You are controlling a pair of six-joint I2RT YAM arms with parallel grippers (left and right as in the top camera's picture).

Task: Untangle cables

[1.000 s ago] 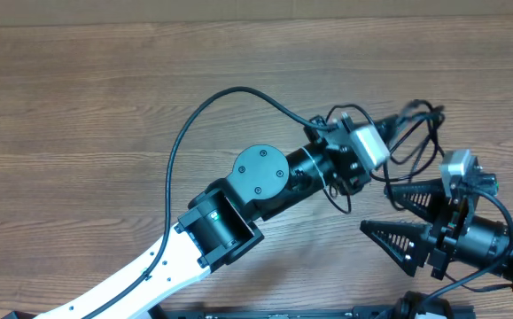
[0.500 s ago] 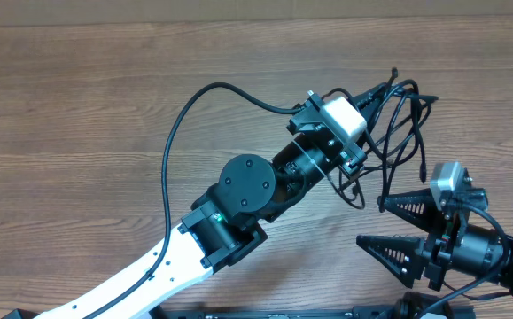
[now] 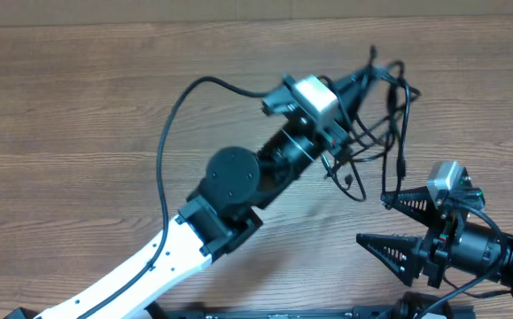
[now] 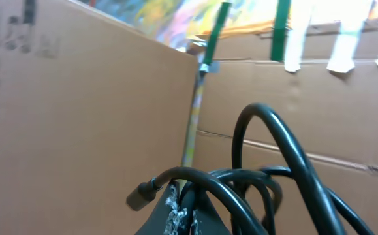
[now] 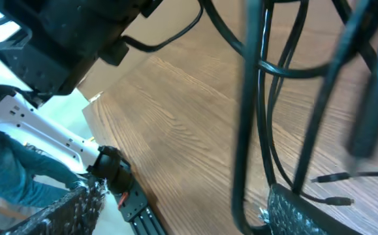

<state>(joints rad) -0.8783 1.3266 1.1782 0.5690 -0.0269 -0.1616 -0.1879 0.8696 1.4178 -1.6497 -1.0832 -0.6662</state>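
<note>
The cable loops [image 3: 362, 146] are hanging past the open fingers of the robot's right gripper, so next the left gripper turns the bundle back toward those fingers before the right gripper pinches a loop [image 3: 404, 120].
The cables [image 3: 389, 111] are a bundle of thin black cords hanging in loops above the wooden table, with small plug ends [image 3: 350, 181] dangling. My left gripper [image 3: 365, 78] is shut on the top of the bundle. In the left wrist view the closed jaws pinch the cables [image 4: 267, 150], and one plug [image 4: 140, 195] sticks out to the left. My right gripper [image 3: 371, 219] stands open just below and in front of the hanging loops, holding nothing. In the right wrist view the cables [image 5: 251, 98] hang blurred near its right finger [image 5: 313, 209].
The left arm [image 3: 229, 177] stretches across the table's middle, and its own thicker black wire [image 3: 162, 151] arcs to the left. A black rail [image 3: 283, 312] runs along the table's front edge. Cardboard walls [image 4: 78, 117] stand behind the table.
My left gripper has carried the cable bundle up and to the left, away from the right gripper. The right gripper has stayed open and shifted slightly toward the front.
</note>
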